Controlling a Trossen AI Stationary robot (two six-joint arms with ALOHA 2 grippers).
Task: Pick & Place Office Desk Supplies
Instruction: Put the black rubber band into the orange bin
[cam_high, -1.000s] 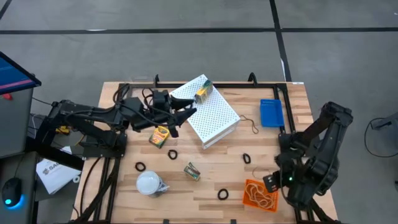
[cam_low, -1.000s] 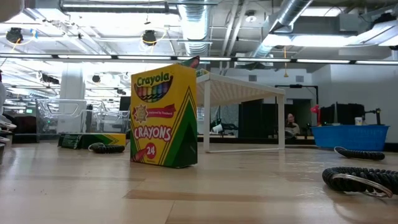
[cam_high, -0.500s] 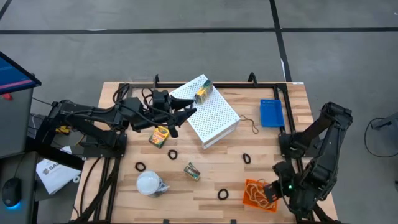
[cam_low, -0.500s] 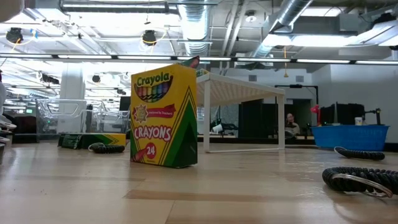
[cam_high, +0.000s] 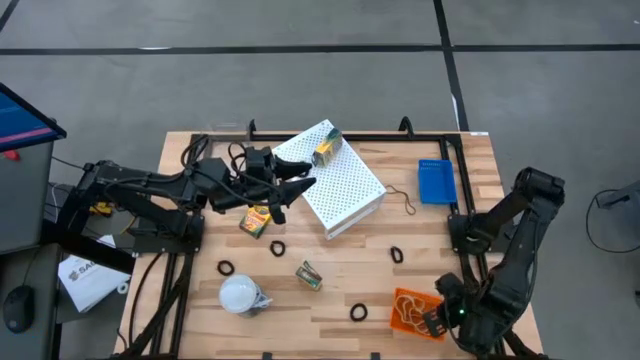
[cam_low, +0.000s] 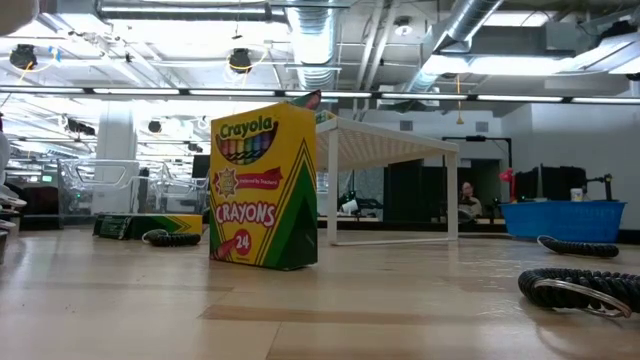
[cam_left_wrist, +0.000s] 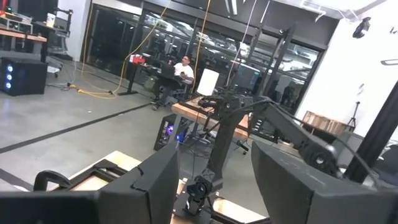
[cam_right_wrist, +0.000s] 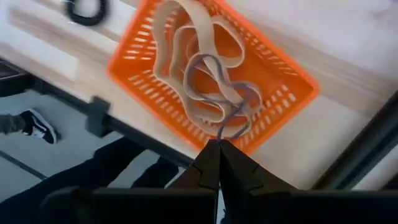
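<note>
The pinched part of the thin grey-violet band sits at the orange basket's near rim (cam_right_wrist: 217, 138), so the robot's right gripper should tuck that part of the band inside among the tan loops (cam_right_wrist: 214, 112) before the gripper leaves.
My right gripper (cam_right_wrist: 217, 148) is shut over the near corner of an orange basket (cam_high: 412, 312) that holds tan rubber-band loops (cam_right_wrist: 194, 93) and a thin grey-violet band (cam_right_wrist: 231, 107). My left gripper (cam_high: 297, 176) is open and held level at the left edge of the white perforated box (cam_high: 340, 182). One crayon box (cam_high: 327, 150) lies on top of that box, another (cam_high: 257, 218) lies on the table below the left gripper, and a third (cam_low: 263, 187) stands upright. Black rings (cam_high: 277, 247) lie scattered on the wood. My right gripper pinches a strand of the thin grey-violet band (cam_right_wrist: 218, 132) between its fingertips, coming from above and pointing down. The rest of that band lies among the tan loops in the orange basket.
A blue basket (cam_high: 436, 181) sits near the table's right edge, with a loose rubber band (cam_high: 403, 200) beside it. A white bulb-like object (cam_high: 240, 295) lies near the near edge. More black rings (cam_high: 358, 313) (cam_high: 396, 255) (cam_high: 226, 268) lie around. A black frame (cam_high: 400, 135) borders the far edge.
My right arm has moved toward the table's near edge, bringing its gripper over the near right corner of the orange basket. My left arm and the other things have kept still.
</note>
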